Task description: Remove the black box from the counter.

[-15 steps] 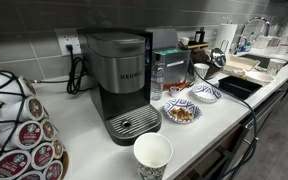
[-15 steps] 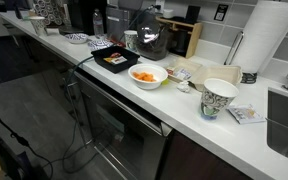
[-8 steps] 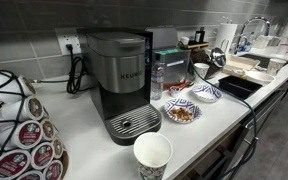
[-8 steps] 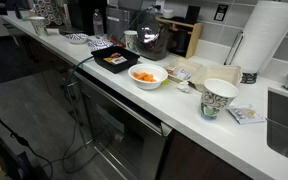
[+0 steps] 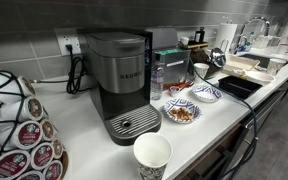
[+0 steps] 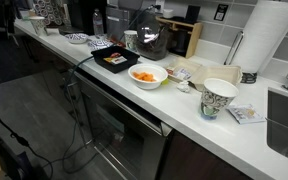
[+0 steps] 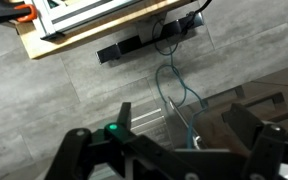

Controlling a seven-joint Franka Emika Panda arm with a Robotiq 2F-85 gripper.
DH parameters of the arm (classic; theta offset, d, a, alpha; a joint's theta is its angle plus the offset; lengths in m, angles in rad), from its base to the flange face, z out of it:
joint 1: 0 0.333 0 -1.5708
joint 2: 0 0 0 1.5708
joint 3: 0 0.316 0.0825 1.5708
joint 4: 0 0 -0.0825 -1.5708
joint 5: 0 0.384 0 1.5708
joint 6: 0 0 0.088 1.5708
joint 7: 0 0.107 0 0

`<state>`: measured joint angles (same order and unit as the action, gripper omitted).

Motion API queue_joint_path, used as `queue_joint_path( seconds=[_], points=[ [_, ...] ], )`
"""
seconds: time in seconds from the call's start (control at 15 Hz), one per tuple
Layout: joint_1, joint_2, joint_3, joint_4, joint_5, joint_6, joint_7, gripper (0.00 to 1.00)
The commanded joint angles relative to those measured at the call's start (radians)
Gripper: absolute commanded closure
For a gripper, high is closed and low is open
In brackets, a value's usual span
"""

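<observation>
The black box is away from my open gripper, which hangs over the grey tiled floor [image 7: 84, 105], so I should swing my gripper toward the counter and the black box's front rim [image 6: 104, 66].
The black box [image 5: 239, 87] is a shallow black tray that lies on the white counter [image 5: 216, 125] near its front edge, beyond two blue-patterned bowls [image 5: 182, 110]. In an exterior view the black box [image 6: 114, 60] holds something orange and pale, and the counter [image 6: 184, 108] runs on past it. My gripper [image 7: 172, 150] shows in the wrist view and at the top left of the second exterior view. Its fingers [image 7: 74, 145] are spread wide with nothing between them, above a grey tiled floor. The arm shows only at the top left edge of the second exterior view, and the box is out of the wrist view.
A Keurig machine [image 5: 124, 85], a paper cup [image 5: 152, 155] and a pod rack [image 5: 19, 125] stand on the counter. A bowl of orange food [image 6: 148, 75], a patterned cup [image 6: 219, 98] and a paper towel roll [image 6: 267, 40] stand near the sink. A power strip [image 7: 149, 40] and a blue cable [image 7: 174, 95] lie on the floor.
</observation>
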<state>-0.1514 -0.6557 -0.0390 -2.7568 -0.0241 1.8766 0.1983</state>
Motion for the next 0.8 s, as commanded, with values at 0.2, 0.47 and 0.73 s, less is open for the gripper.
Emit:
queue_joint_path(
  seconds=[0.2,0.47,0.73],
  points=[
    [-0.084,0.016,-0.054,0.022,-0.008,-0.003,0.009,0.00],
    [-0.075,0.074,-0.008,0.075,0.073,-0.038,0.168,0.00],
    [-0.118,0.150,-0.010,0.128,0.107,0.037,0.323,0.00]
  ],
)
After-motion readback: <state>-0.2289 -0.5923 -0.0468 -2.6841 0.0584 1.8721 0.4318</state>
